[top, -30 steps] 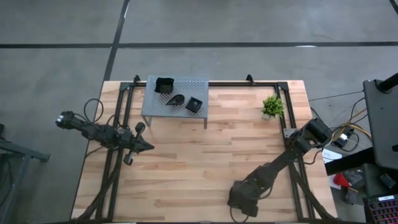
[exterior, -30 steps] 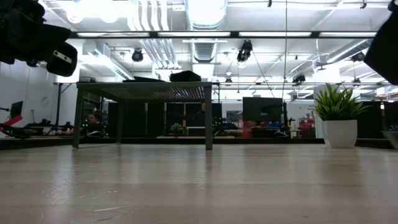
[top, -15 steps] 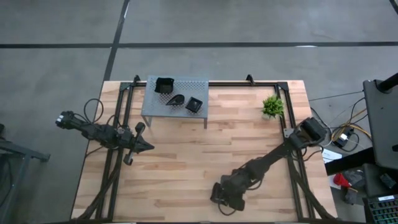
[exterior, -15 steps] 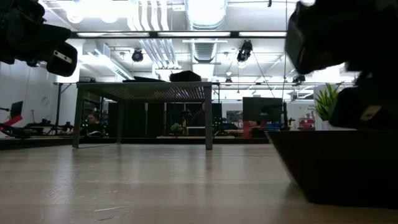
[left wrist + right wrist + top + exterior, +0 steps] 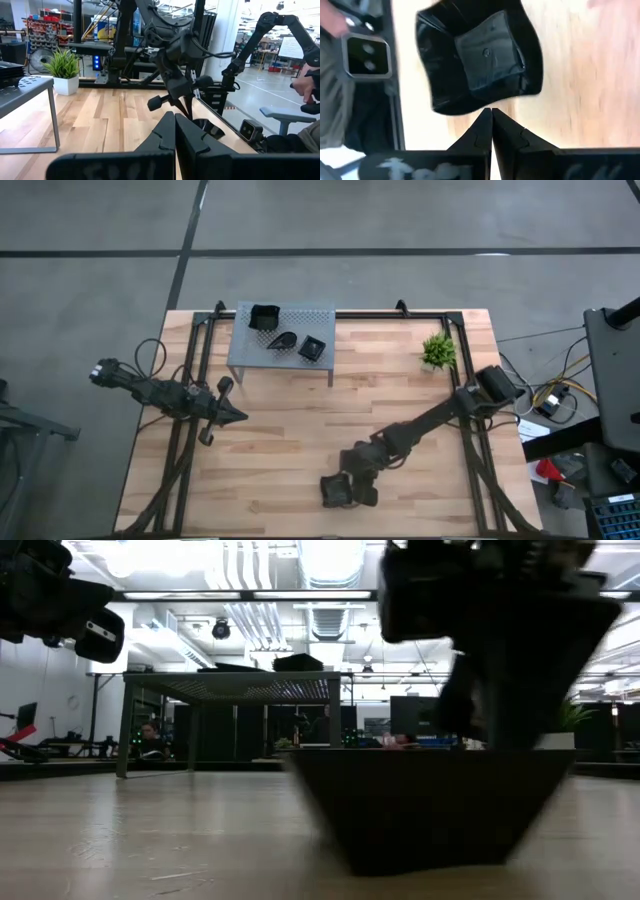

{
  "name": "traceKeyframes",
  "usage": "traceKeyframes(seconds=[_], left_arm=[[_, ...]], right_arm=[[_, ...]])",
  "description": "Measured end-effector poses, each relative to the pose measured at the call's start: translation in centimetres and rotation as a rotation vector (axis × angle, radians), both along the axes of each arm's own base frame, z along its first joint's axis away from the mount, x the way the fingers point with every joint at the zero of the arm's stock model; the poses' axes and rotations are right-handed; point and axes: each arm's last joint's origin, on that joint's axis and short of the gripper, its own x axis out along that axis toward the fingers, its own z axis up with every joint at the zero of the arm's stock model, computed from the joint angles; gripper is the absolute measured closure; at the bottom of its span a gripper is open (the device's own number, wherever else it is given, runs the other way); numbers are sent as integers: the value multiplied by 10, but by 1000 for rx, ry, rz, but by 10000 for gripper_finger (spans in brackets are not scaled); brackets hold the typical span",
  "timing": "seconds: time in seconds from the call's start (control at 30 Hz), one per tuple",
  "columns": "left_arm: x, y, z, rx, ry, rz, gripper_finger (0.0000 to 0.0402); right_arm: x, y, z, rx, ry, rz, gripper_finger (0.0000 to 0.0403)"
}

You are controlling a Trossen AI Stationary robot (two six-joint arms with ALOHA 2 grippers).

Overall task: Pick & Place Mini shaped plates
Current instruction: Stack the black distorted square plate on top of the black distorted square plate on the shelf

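The black plate [image 5: 335, 491] is close to the table's near edge and far from the robot's left gripper, so the right gripper should push it gently onto the open wood nearer the left gripper [image 5: 289, 470].
My right gripper [image 5: 338, 490] is near the table's near edge, shut on a large black wavy-rimmed mini plate [image 5: 480, 55]. That plate fills the low view [image 5: 430, 810] below the gripper [image 5: 490, 610]. Three more black plates [image 5: 264, 317] [image 5: 283, 340] [image 5: 313, 348] rest on top of the grey perforated stand [image 5: 300, 315] at the far edge. My left gripper [image 5: 238, 417] waits shut above the table's left side, touching nothing. My right gripper pinches the plate's wavy rim [image 5: 481, 104] between its two fingers, coming from above and pointing down. The plate sits level below the fingers, its inside facing up. Its base [image 5: 430, 868] is right at the tabletop; whether it touches the wood cannot be told.
A small green plant [image 5: 438, 352] in a white pot stands at the far right. The stand's legs [image 5: 335, 730] rise from the far left part of the table. Bare wood [image 5: 300, 430] lies between the two arms. A person's hand [image 5: 305, 85] shows beyond the table.
My right gripper has travelled toward the table's left along the near edge, taking the black plate with it. In the low view the plate has come in from the right and now stands in the middle. The left arm has kept still.
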Motion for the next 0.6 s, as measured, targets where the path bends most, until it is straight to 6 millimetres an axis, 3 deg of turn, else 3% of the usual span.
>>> traceKeyframes(seconds=[0.37, 0.6], left_arm=[[0, 0, 0, 0, 0, 0, 401], [0, 0, 0, 0, 0, 0, 401]], right_arm=[[18, -7, 6, 77, -122, -15, 394], [2, 2, 4, 92, 18, 48, 394]])
